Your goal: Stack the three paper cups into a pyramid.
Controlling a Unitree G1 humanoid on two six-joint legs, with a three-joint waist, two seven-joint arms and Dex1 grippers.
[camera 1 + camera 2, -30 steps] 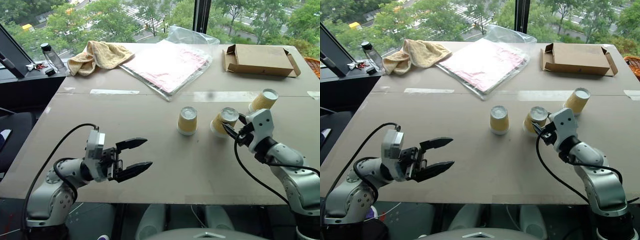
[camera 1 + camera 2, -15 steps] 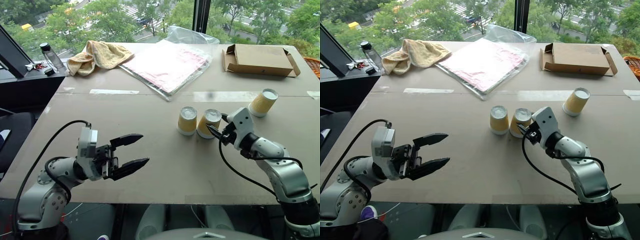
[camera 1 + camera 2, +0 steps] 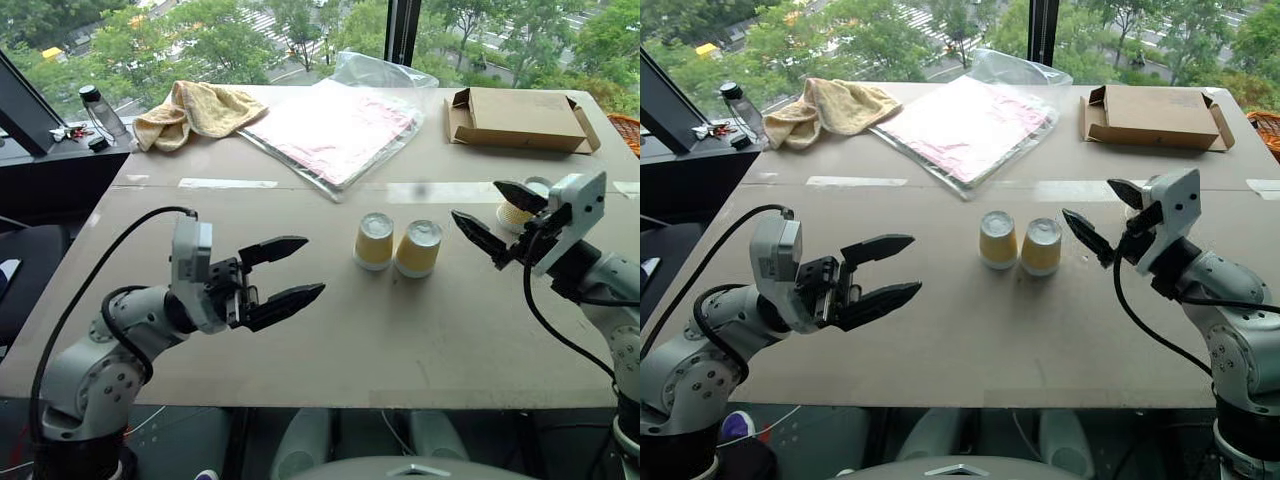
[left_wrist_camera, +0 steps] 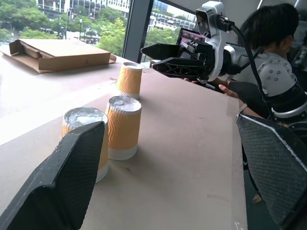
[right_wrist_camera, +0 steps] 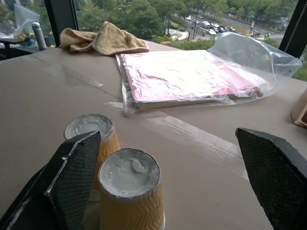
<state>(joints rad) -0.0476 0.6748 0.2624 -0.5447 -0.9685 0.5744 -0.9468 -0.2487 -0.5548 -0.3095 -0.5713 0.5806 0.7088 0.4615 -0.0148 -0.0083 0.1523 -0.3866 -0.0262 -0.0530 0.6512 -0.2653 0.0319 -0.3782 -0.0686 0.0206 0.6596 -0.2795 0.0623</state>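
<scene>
My right gripper should keep going to the third cup [image 3: 513, 217] and close around it, as the pair of paper cups [image 3: 396, 246] stands side by side as a base.
Two paper cups [image 3: 375, 241] [image 3: 418, 248] stand upside down side by side, touching, at the table's middle. The third paper cup [image 3: 517, 212] stands upside down further right, partly hidden behind my right gripper [image 3: 474, 199]. That gripper hangs open and empty above the table, just right of the pair, pointing toward them. My left gripper [image 3: 313, 264] is open and empty, raised over the near left part of the table and pointing right at the pair. The left wrist view shows all three cups [image 4: 123, 127] [image 4: 129, 80] and the right gripper [image 4: 147, 58] beyond them.
A plastic bag with pink sheets [image 3: 335, 130], a yellow towel [image 3: 200, 110] and a flat cardboard box [image 3: 520, 120] lie at the far side. A bottle [image 3: 103, 112] stands far left. A person [image 4: 276, 28] sits beyond the table's right edge.
My right gripper set the second cup down beside the first, opened, then rose and drew back to the right. My left gripper rose slightly.
</scene>
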